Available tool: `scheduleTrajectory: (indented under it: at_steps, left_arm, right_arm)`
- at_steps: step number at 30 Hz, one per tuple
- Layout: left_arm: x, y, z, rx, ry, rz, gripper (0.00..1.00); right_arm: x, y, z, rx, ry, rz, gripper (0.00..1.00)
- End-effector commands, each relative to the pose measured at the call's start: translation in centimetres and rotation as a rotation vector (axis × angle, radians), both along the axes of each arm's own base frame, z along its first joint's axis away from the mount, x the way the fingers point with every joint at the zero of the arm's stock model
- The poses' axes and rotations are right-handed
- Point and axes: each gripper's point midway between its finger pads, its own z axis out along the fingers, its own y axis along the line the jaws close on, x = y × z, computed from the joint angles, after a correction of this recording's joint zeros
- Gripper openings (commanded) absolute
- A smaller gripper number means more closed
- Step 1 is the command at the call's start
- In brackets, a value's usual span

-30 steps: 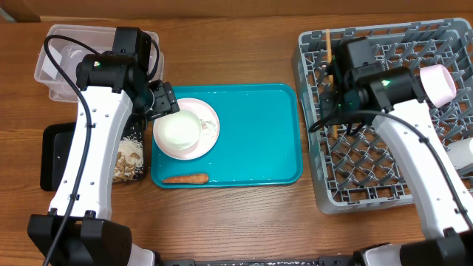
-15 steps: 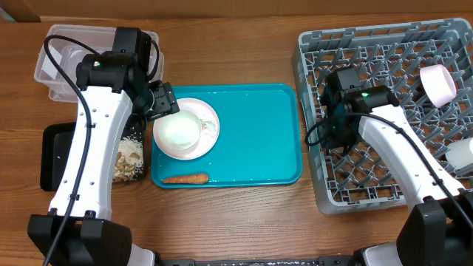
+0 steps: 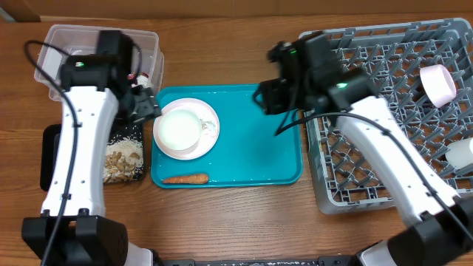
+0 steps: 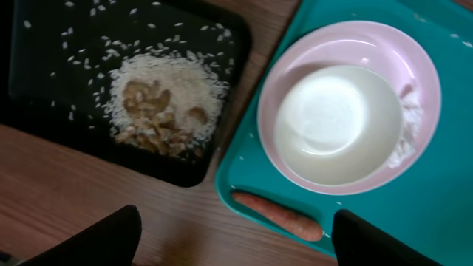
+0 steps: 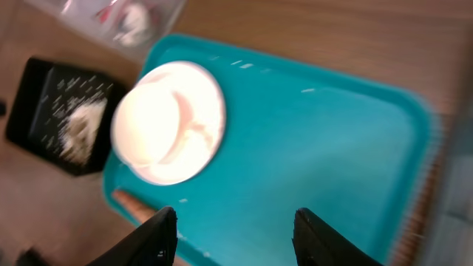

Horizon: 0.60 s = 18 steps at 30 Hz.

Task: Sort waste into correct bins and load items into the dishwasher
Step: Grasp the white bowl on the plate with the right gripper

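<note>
I keep moving my right gripper toward the bowl point(image 3: 179, 130) until its fingers are on both sides of the bowl's rim, because the empty white bowl's rim point(image 3: 199, 134) is clear of the pink plate.
A white bowl point(image 3: 177, 130) sits on a pink plate point(image 3: 210, 118) at the left end of the teal tray point(image 3: 259, 148). An orange carrot point(image 3: 185, 178) lies along the tray's front edge. My left gripper point(image 3: 145, 104) hangs open and empty just left of the plate; its wrist view shows the bowl point(image 4: 336, 122), the carrot point(image 4: 277, 216) and the black tray point(image 4: 44, 66) with rice and nut scraps point(image 4: 162, 107). My right gripper point(image 5: 236, 236) is open and empty above the teal tray point(image 5: 318, 148), right of the plate point(image 5: 199, 140). The chopsticks are hidden.
The clear tub point(image 3: 66, 37) at the back left holds a wrapper and paper. The grey dish rack point(image 3: 369, 185) fills the right side, with a pale cup point(image 3: 437, 83) and another white piece point(image 3: 462, 154) in it. The right arm reaches from the rack over the tray.
My right gripper has left the dish rack, swung left over the teal tray and opened. My left arm has drawn back a little to the left of the plate.
</note>
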Motion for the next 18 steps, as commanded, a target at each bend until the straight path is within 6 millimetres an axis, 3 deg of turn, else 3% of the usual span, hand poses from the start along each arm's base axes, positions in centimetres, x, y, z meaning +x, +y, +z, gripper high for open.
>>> scheduleTrajectory:
  at_steps: [1,8,14,18]
  left_arm:
    - [-1.1,4.6,1.0,0.019,-0.007,0.141,0.84]
    - [-2.4,8.6,0.9,-0.093,-0.014,0.319,0.85]
    - [-2.5,8.9,0.8,-0.099,-0.014,0.328,0.87]
    - [-2.5,8.9,0.8,-0.098,-0.014,0.328,0.87]
  right_arm:
    - [-1.7,6.0,-3.7,0.020,0.094,0.111,0.53]
    - [-4.8,13.3,-11.3,-0.035,0.216,0.142,0.53]
    - [-4.5,15.2,-15.7,-0.083,0.255,-0.056,0.49]
    - [-3.6,16.4,-16.8,-0.036,0.264,-0.124,0.45]
